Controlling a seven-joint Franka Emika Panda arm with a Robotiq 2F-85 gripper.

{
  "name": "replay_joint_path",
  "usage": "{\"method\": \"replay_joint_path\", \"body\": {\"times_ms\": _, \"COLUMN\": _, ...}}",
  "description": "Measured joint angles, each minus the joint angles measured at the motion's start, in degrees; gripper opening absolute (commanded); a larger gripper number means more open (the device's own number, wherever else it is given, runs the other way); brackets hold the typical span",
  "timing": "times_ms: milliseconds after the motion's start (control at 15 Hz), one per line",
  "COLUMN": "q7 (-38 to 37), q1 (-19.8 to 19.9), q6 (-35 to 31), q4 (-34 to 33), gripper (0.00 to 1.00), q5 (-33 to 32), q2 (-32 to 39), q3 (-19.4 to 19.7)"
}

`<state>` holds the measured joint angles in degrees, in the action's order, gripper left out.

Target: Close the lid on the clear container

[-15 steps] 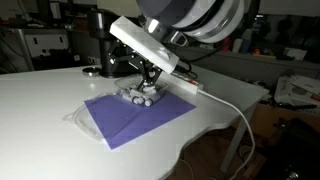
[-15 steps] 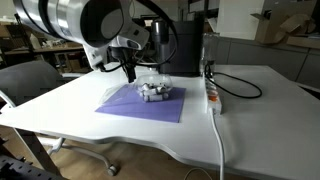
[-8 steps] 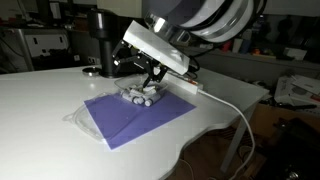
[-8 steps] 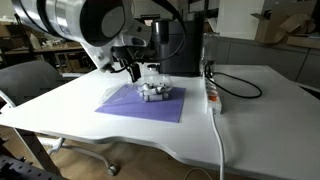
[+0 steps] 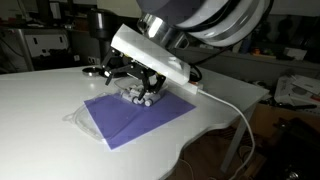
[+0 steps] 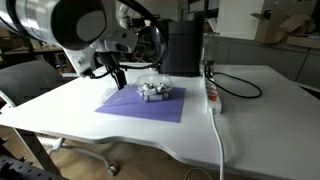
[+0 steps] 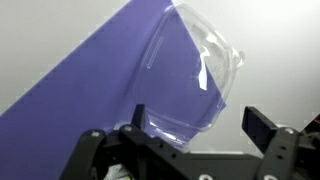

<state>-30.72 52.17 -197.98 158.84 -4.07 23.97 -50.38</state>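
Observation:
My gripper should lift clear and come down at the lid's far edge (image 5: 74,117), as it hangs over the lid's edge (image 7: 174,132) beside the container while the lid lies open.
The clear container (image 6: 153,92) sits at the far edge of the purple mat (image 6: 140,104), with small white and grey cylinder pieces showing through it; it also shows in an exterior view (image 5: 137,97). The lid (image 7: 192,70) is see-through and lies flat, partly on the mat and partly on the table, in the wrist view. Its lower edge reaches down between my fingers. My gripper (image 7: 200,125) is open, with nothing gripped. In an exterior view my gripper (image 6: 117,75) hangs just above the mat, beside the container. In the other it (image 5: 143,88) is right at the container.
A long white power strip (image 6: 212,95) with its cable lies along one side of the white table (image 6: 60,100). A black machine (image 6: 183,45) stands behind the container. The mat (image 5: 135,117) covers the table's middle.
My gripper has shifted sideways away from the container's top and a little lower, toward the mat's edge. The container and mat have stayed in place.

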Motion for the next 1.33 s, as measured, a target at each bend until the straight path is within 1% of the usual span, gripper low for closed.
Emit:
{"method": "replay_joint_path", "body": {"times_ms": 67, "q7": 0.00, "q1": -1.39, "q6": 0.00, "q4": -0.14, "gripper": 1.00, "q5": 1.83, "q2": -0.58, "q3": 0.21}}
{"method": "replay_joint_path", "body": {"times_ms": 200, "q7": -0.33, "q1": -2.93, "q6": 0.00, "q4": -0.16, "gripper": 1.00, "q5": 3.01, "q2": -1.66, "q3": 0.45}}
{"method": "replay_joint_path", "body": {"times_ms": 400, "q7": -0.59, "q1": -2.96, "q6": -0.09, "q4": -0.68, "gripper": 1.00, "q5": 3.20, "q2": -2.08, "q3": 0.52}}
{"method": "replay_joint_path", "body": {"times_ms": 533, "q7": -1.80, "q1": -2.68, "q6": -0.18, "q4": -2.25, "gripper": 1.00, "q5": 4.79, "q2": -2.10, "q3": 0.04}}
{"method": "replay_joint_path", "body": {"times_ms": 667, "q7": -3.10, "q1": -3.27, "q6": -0.19, "q4": -3.83, "gripper": 1.00, "q5": 8.29, "q2": -2.50, "q3": -0.07}}
{"method": "replay_joint_path", "body": {"times_ms": 867, "q7": -4.26, "q1": -6.32, "q6": -0.11, "q4": -4.13, "gripper": 1.00, "q5": 14.67, "q2": -3.86, "q3": 0.71}}
{"method": "replay_joint_path", "body": {"times_ms": 1000, "q7": -4.16, "q1": -7.00, "q6": -0.10, "q4": -4.01, "gripper": 1.00, "q5": 15.00, "q2": -3.99, "q3": 0.69}}
{"method": "replay_joint_path", "body": {"times_ms": 1333, "q7": -4.01, "q1": -6.60, "q6": -0.10, "q4": -4.02, "gripper": 1.00, "q5": 14.94, "q2": -3.81, "q3": 0.74}}
